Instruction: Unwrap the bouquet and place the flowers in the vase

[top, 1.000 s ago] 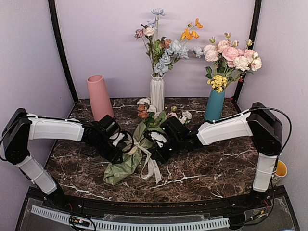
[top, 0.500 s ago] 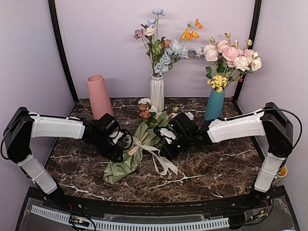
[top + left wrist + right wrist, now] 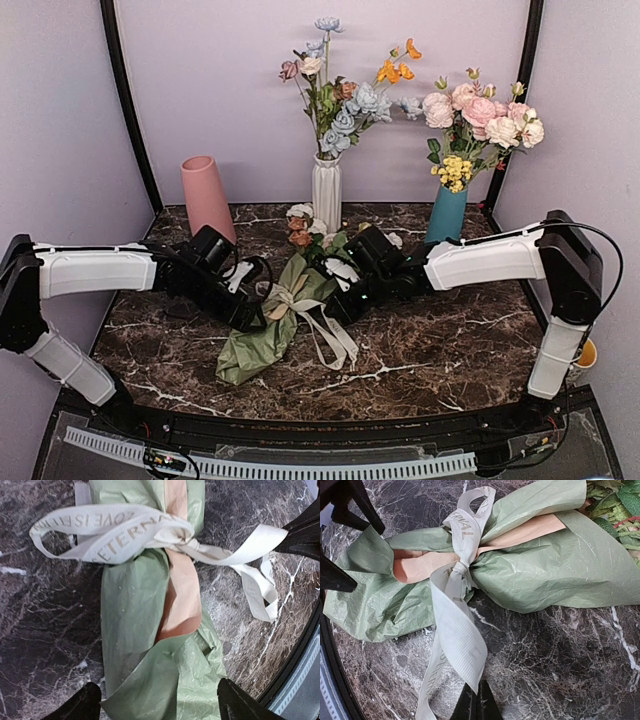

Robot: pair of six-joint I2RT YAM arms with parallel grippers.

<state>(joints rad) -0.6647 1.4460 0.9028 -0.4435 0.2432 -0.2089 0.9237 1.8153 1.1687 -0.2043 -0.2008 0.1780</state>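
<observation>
My left gripper is at the wrap's loose lower flap [image 3: 147, 682]. It should hold the wrap nearer the knot [image 3: 134, 607] while my right gripper pulls the ribbon tail.
The bouquet [image 3: 262, 340] lies on the marble table between the two arms, its green and tan paper wrap [image 3: 135, 610] still tied with a cream ribbon [image 3: 115, 527]. The flowers [image 3: 305, 230] stick out at its far end. My left gripper [image 3: 160, 705] is open, with its fingers on either side of the wrap's lower end and nothing gripped. My right gripper [image 3: 477, 705] is shut on the end of one ribbon [image 3: 457, 630] tail, low over the table. The pink vase [image 3: 207, 200] stands upright at the back left, apart from both arms.
A white ribbed vase [image 3: 326, 190] with blue and orange flowers stands at the back centre. A teal vase [image 3: 446, 215] with big pink roses is at the back right. A yellow cup [image 3: 583, 352] sits off the table's right edge.
My left gripper has opened and drawn back to the left. My right gripper pulled a ribbon tail a little to the right, then eased back; it still holds that tail beside the wrap.
</observation>
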